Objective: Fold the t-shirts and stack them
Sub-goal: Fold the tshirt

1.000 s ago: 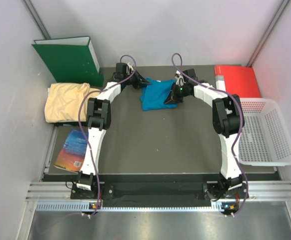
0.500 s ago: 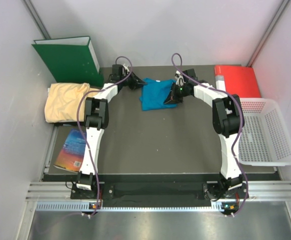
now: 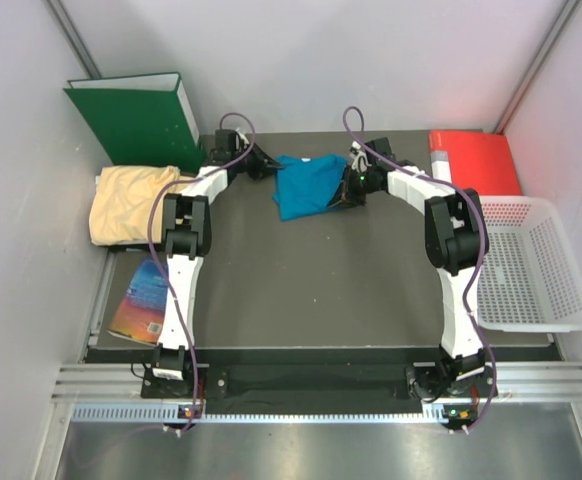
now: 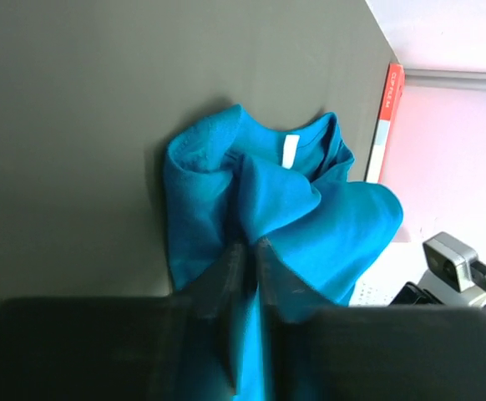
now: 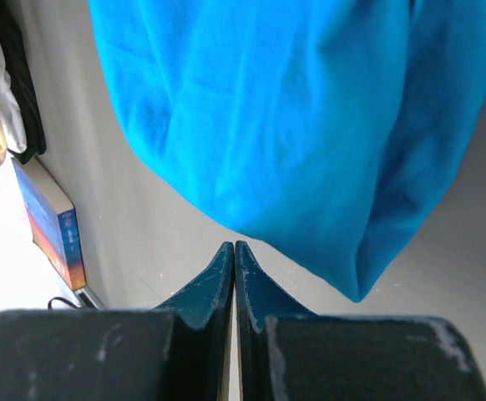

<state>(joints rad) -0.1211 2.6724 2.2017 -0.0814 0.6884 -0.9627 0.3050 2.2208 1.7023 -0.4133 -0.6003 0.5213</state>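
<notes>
The teal-blue t-shirt's side fold [image 4: 368, 210] is bulging next to the neck label. Next, my right gripper should move from the t-shirt's hem back to the collar [image 4: 333, 149] and make that fold flat.
The teal-blue t-shirt [image 3: 301, 185] lies bunched at the far middle of the dark table [image 3: 311, 280]. In the left wrist view the teal shirt [image 4: 310, 209] shows its white neck label [image 4: 289, 152]. My left gripper [image 3: 261, 166] is at its left edge, and in its own view the left gripper [image 4: 250, 244] is shut on a fold of the cloth. My right gripper [image 3: 343, 192] is at the shirt's right side. In its own view the right gripper [image 5: 234, 246] is shut and empty, tips just short of the teal shirt's [image 5: 268, 109] hem. The pale yellow-orange t-shirt [image 3: 131, 203] lies crumpled at the left edge.
A green binder [image 3: 141, 118] stands at the back left. A red folder [image 3: 476, 162] lies at the back right, with a white basket [image 3: 531, 265] in front of it. A book [image 3: 146, 298] lies near the left arm.
My left gripper has moved to the left, holding the teal shirt, and the shirt has shifted and stretched a little leftward. The right arm has barely moved.
</notes>
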